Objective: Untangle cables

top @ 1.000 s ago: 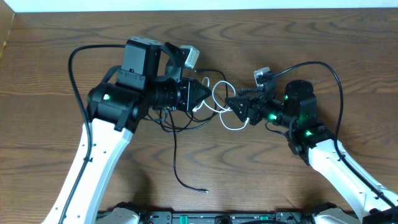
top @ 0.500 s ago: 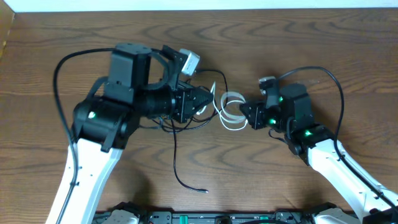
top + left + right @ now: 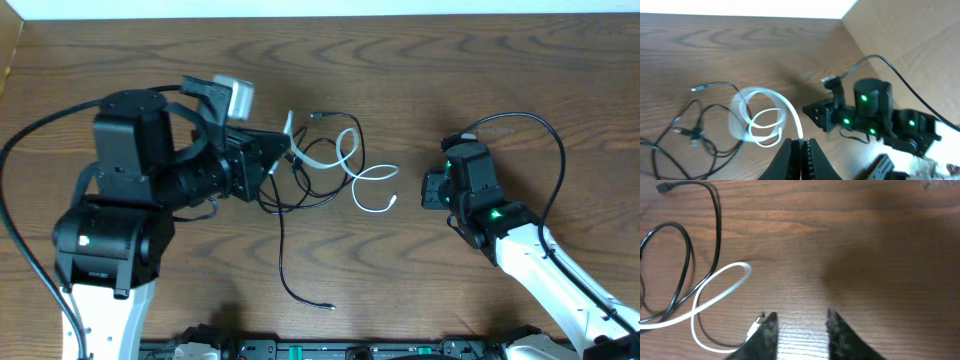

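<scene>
The white cable runs in coils from the robot's left gripper over the black cables (image 3: 316, 163), so next the right gripper grabs the cable's middle (image 3: 354, 149) before the left gripper pulls back.
A white cable (image 3: 318, 160) loops across the middle of the table, its free plug end (image 3: 392, 203) lying toward the right. My left gripper (image 3: 280, 152) is shut on the cable's other end. In the left wrist view the white cable (image 3: 790, 112) rises from between the closed fingers (image 3: 801, 150) and coils just beyond them. Thin black cables (image 3: 280, 250) are tangled under and left of the white one, with one strand trailing toward the table's front. My right gripper (image 3: 428, 190) is open and empty (image 3: 801, 322), and the white plug (image 3: 757, 322) lies just left of its left finger.
The right arm's own thick black wire (image 3: 545, 150) arcs over its wrist. A cardboard panel (image 3: 900, 30) stands at the table's side. The robot bases sit along the front edge (image 3: 320, 350). Bare wood (image 3: 880, 255) lies ahead of the right gripper.
My left gripper has pulled back to the left with the white cable, stretching its loops out. My right gripper has withdrawn to the right, leaving the white plug end on the table.
</scene>
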Robot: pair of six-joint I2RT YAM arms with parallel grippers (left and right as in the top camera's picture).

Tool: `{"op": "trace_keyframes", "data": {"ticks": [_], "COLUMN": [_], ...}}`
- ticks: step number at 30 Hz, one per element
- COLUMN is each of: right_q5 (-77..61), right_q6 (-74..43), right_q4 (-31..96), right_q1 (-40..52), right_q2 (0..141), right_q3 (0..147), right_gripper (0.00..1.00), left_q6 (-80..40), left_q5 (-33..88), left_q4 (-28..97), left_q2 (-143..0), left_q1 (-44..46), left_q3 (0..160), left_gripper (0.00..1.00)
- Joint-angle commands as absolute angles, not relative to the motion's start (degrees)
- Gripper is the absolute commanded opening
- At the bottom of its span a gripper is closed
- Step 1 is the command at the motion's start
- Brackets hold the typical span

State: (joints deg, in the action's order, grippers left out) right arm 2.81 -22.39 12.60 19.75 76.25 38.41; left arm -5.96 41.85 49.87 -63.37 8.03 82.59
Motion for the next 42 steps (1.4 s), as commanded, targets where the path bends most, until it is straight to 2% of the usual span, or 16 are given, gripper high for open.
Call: {"op": "trace_keyframes", "data": {"ticks": [1,5,8,12,14,18,20,22,26,28,32,36,39,42], "right_q5": [-0.1,-15.9,-22.2,-23.1,-23.1,-23.0,-23.0,-23.0,-22.9,-22.5,-19.6,-18.3,-18.4,-18.4], "right_q6": [-22.2,-15.1,-5.5,9.3,16.7,21.9,21.9,21.9,21.2,21.2,20.9,16.9,9.7,5.8], "right_q4": [11.8,7.8,5.6,5.3,5.3,1.1,-2.5,-7.3,-16.6,-20.4,-29.7,-36.6,-40.9,-42.5], "right_q1": [19.8,20.1,21.5,24.2,25.8,28.0,28.3,28.2,28.2,28.2,28.2,28.2,28.2,28.2], "right_q2": [76.2,76.2,76.2,76.2,76.2,76.4,76.8,77.8,80.1,80.8,80.9,80.9,80.9,80.9], "right_q3": [38.4,38.4,38.4,38.4,38.4,38.4,38.4,38.4,38.4,38.4,38.4,38.4,38.4,38.4], "right_gripper": [0.38,0.46,0.58,0.7,0.79,0.85,0.84,0.78,0.8,0.82,0.79,0.77,0.76,0.56], "left_q6": [-7.6,-7.6,-7.5,-7.6,-7.6,-7.6,-7.6,-7.9,-15.7,-18.4,-23.2,-25.8,-27.8,-28.6], "left_q5": [42.5,46.2,48.9,52.2,52.1,52.1,53.0,56.1,65.2,66.3,67.1,68.3,69.0,69.0], "left_q4": [49.9,49.8,48.6,46.1,45.7,45.7,45.6,44.3,34.9,31.5,25.7,23.0,19.7,17.0], "left_q2": [-63.4,-64.1,-64.1,-64.1,-64.1,-64.1,-64.1,-64.1,-63.8,-63.5,-63.1,-62.7,-62.3,-62.3], "left_q1": [6.5,6.5,6.5,6.5,6.5,6.5,6.5,6.5,6.5,6.5,6.5,6.5,6.5,6.5], "left_q3": [82.6,82.6,82.6,82.6,82.6,82.6,82.6,82.6,82.6,82.6,82.6,82.6,82.6,82.6], "left_gripper": [0.08,0.07,0.08,0.08,0.07,0.07,0.07,0.07,0.07,0.08,0.08,0.07,0.07,0.08]}}
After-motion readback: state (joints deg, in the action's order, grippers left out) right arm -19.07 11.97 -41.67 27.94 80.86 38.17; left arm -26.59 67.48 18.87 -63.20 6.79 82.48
